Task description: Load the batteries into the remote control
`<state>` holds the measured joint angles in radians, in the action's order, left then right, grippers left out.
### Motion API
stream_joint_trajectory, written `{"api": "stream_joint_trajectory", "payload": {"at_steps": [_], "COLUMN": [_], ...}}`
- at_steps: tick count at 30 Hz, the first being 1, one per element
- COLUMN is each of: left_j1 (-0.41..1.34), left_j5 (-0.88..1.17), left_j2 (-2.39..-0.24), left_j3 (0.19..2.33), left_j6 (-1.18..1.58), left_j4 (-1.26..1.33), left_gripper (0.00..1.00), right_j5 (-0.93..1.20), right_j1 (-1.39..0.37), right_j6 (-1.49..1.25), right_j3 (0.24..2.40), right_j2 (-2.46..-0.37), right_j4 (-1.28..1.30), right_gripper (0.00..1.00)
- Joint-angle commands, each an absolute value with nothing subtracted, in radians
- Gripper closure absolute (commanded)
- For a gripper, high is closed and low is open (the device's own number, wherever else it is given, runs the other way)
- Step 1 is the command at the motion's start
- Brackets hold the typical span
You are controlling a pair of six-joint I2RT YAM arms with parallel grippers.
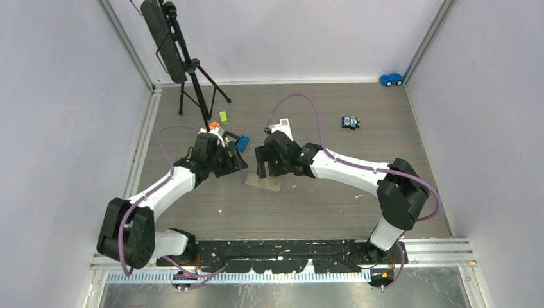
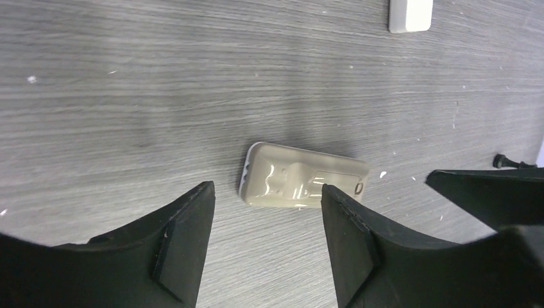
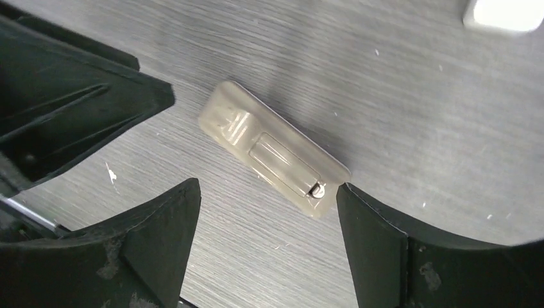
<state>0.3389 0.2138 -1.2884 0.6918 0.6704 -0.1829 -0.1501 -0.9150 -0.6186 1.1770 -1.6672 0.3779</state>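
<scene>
The remote control [image 1: 263, 183] is lying crosswise under my grippers, so my right gripper should first pinch its long sides [image 3: 294, 132] and turn it until it runs front to back.
The remote control [image 1: 264, 183] is a beige slab lying face down on the grey table, its back and battery cover up. From above, my left gripper [image 1: 235, 162] hangs just left of it and my right gripper [image 1: 262, 167] just above it. In the left wrist view the remote control [image 2: 301, 184] lies beyond the open left gripper [image 2: 266, 187], which holds nothing. The right gripper [image 3: 267, 186] is also open and empty, its right finger beside one end of the remote control [image 3: 272, 147]. A small silvery round bit [image 3: 316, 189] shows at the cover's end. No loose batteries can be made out.
A white rectangular piece [image 1: 281, 124] lies behind the right wrist. A green block [image 1: 223, 117], a blue block [image 1: 242, 142], a small dark toy [image 1: 349, 122] and a blue toy car [image 1: 391, 79] sit further back. A black tripod [image 1: 192, 70] stands at the back left.
</scene>
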Motion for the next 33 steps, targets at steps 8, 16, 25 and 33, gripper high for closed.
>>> {"api": "stream_joint_trajectory", "payload": {"at_steps": [8, 16, 25, 33], "left_j1": [0.258, 0.239, 0.238, 0.238], "left_j5": [0.120, 0.154, 0.156, 0.199], "left_j2": [-1.158, -1.139, -1.117, -1.102], "left_j3": [0.673, 0.687, 0.687, 0.686], "left_j6": [0.717, 0.707, 0.712, 0.720], "left_j4": [-0.285, -0.309, -0.317, -0.322], "left_gripper": [0.31, 0.31, 0.31, 0.31], "right_j5": [0.065, 0.023, 0.027, 0.023], "right_j1": [-0.930, -0.942, -0.942, -0.920], "right_j6": [0.017, 0.078, 0.060, -0.089], "right_j3": [1.420, 1.556, 1.712, 1.694], "right_j2": [-1.870, -2.029, -2.146, -2.129], "right_j4": [0.641, 0.716, 0.842, 0.781], "right_gripper": [0.11, 0.15, 0.34, 0.61]}}
